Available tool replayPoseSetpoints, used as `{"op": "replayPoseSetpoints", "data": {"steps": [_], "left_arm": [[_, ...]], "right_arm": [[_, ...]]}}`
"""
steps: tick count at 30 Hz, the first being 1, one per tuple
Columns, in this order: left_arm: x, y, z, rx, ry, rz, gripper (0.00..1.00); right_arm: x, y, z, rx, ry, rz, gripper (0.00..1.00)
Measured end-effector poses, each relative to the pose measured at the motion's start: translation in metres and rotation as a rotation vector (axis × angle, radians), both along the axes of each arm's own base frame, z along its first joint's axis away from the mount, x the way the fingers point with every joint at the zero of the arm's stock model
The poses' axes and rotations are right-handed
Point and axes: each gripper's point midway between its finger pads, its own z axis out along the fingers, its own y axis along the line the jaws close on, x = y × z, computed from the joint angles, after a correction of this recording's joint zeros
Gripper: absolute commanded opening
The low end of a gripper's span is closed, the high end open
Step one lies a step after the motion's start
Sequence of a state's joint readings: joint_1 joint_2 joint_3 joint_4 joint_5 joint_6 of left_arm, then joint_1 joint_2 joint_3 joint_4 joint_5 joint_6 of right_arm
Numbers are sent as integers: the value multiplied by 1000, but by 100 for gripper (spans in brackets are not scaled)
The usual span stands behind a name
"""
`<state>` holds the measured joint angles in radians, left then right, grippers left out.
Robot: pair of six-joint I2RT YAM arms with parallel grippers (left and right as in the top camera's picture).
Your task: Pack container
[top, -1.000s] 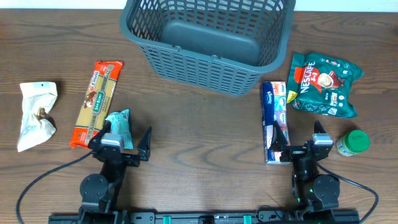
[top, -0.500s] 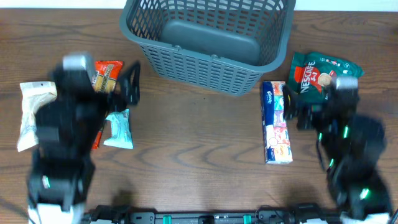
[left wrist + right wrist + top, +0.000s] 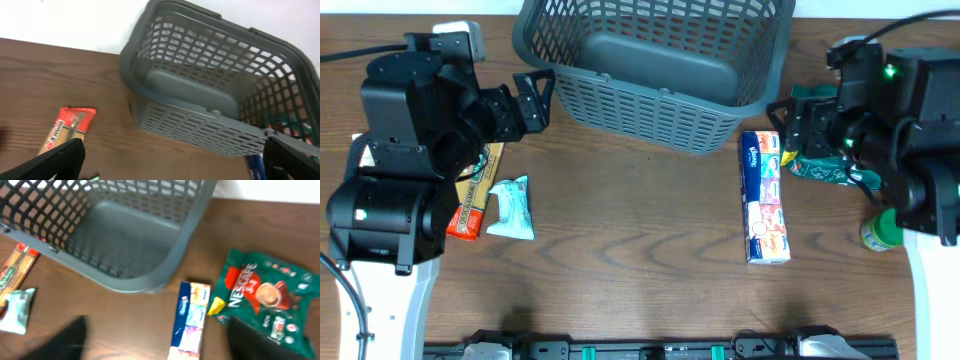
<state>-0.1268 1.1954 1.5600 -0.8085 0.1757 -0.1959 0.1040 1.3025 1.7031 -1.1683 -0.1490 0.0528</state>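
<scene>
I need to turn the dark grey lattice basket [image 3: 655,108] square before packing, because it stands crooked to the table's back edge. My left gripper should first take its near rim [image 3: 577,77] to turn it.
The dark grey lattice basket [image 3: 720,85] stands empty at the back centre; it also shows in the left wrist view [image 3: 165,90] and the right wrist view [image 3: 125,245]. My left gripper [image 3: 523,98] is open and empty, raised left of the basket, above an orange-red packet [image 3: 470,205]. My right gripper [image 3: 790,128] is open and empty, raised right of the basket, over a green Nescafe bag [image 3: 825,165]. A long blue box [image 3: 765,200] lies between the grippers, near the right one.
A small teal packet [image 3: 512,208] lies left of centre. A white packet [image 3: 360,150] is mostly hidden under the left arm. A green-lidded jar [image 3: 880,232] stands at the right. The table's back edge meets a white wall behind the basket.
Both arms have risen from the front edge and swung toward the basket; the left one now covers the orange-red and white packets, the right one covers part of the Nescafe bag. Nothing was grasped.
</scene>
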Motion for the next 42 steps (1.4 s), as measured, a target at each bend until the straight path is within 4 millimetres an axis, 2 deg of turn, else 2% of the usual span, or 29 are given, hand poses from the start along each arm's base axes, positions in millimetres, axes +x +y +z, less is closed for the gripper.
{"op": "replayPoseSetpoints", "data": {"steps": [2, 3, 6, 7, 10, 12, 15, 19, 20, 24, 27, 32, 36, 42], "left_arm": [[-3, -1, -3, -11, 20, -2, 99], [-5, -1, -5, -13, 30, -4, 99], [-7, -4, -5, -23, 35, -19, 97], [-6, -5, -5, -26, 32, -24, 81], [-4, -7, 0, -31, 26, -32, 41], [3, -9, 9, -35, 13, -38, 30], [18, -12, 20, -34, 12, -45, 21], [44, -21, 28, -20, 5, -70, 19], [49, -25, 28, -16, 4, -80, 15], [71, -44, 18, 8, 24, -126, 13], [83, -58, 0, 25, 60, -159, 9], [99, -71, -32, 50, 127, -191, 6], [107, -74, -51, 69, 168, -203, 6], [108, -75, -82, 110, 258, -228, 6]], "right_arm": [[2, 2, -6, 11, 26, 1, 5], [2, 3, -8, 15, 38, 0, 1], [0, 3, -11, 28, 56, -5, 1], [0, 3, -11, 28, 57, -5, 1], [-2, 3, -13, 33, 71, -10, 1], [-5, 3, -16, 36, 88, -14, 1], [-10, 4, -23, 36, 128, -14, 1], [-12, 13, -34, 29, 182, 14, 1], [-12, 18, -38, 26, 198, 27, 1], [-11, 40, -57, 11, 272, 93, 2], [-9, 54, -71, -1, 320, 132, 1], [-4, 66, -91, -19, 385, 161, 1], [2, 70, -108, -29, 435, 164, 1], [7, 72, -123, -40, 478, 165, 1]]}}
